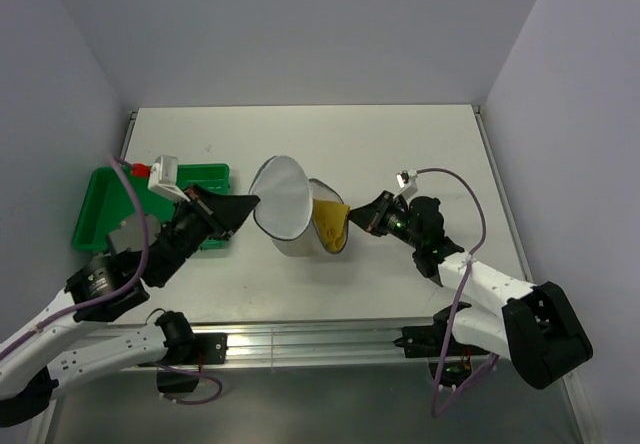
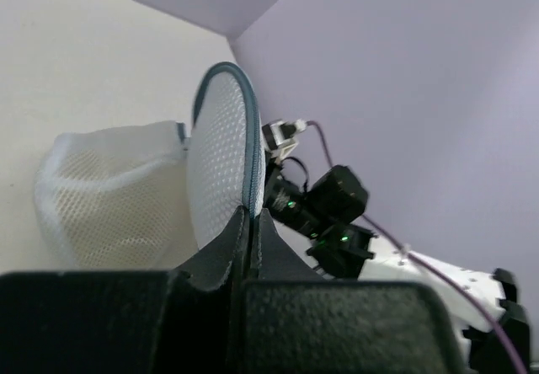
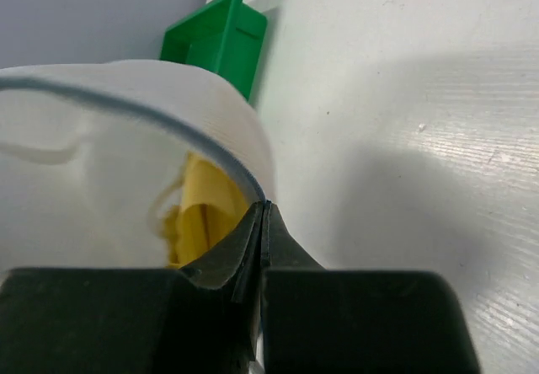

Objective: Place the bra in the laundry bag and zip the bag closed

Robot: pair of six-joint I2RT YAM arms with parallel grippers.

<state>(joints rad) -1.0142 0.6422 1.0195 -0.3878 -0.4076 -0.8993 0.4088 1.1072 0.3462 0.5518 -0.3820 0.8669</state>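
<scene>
Next, I swing the lid over the bra and pass it to my right gripper, because my left gripper is holding it away from the bag's opening.
The white mesh laundry bag stands open at the table's middle, its round lid half upright. The mustard-yellow bra lies inside the right half. My left gripper is shut on the lid's blue zipper edge; in the left wrist view the lid rises from my closed gripper. My right gripper is shut on the other half's trim. In the right wrist view the gripper pinches the trim, and the bra shows through the open mouth of the bag.
A green plastic tray sits at the table's left edge, partly under my left arm; its corner shows in the right wrist view. White walls close in the table on three sides.
</scene>
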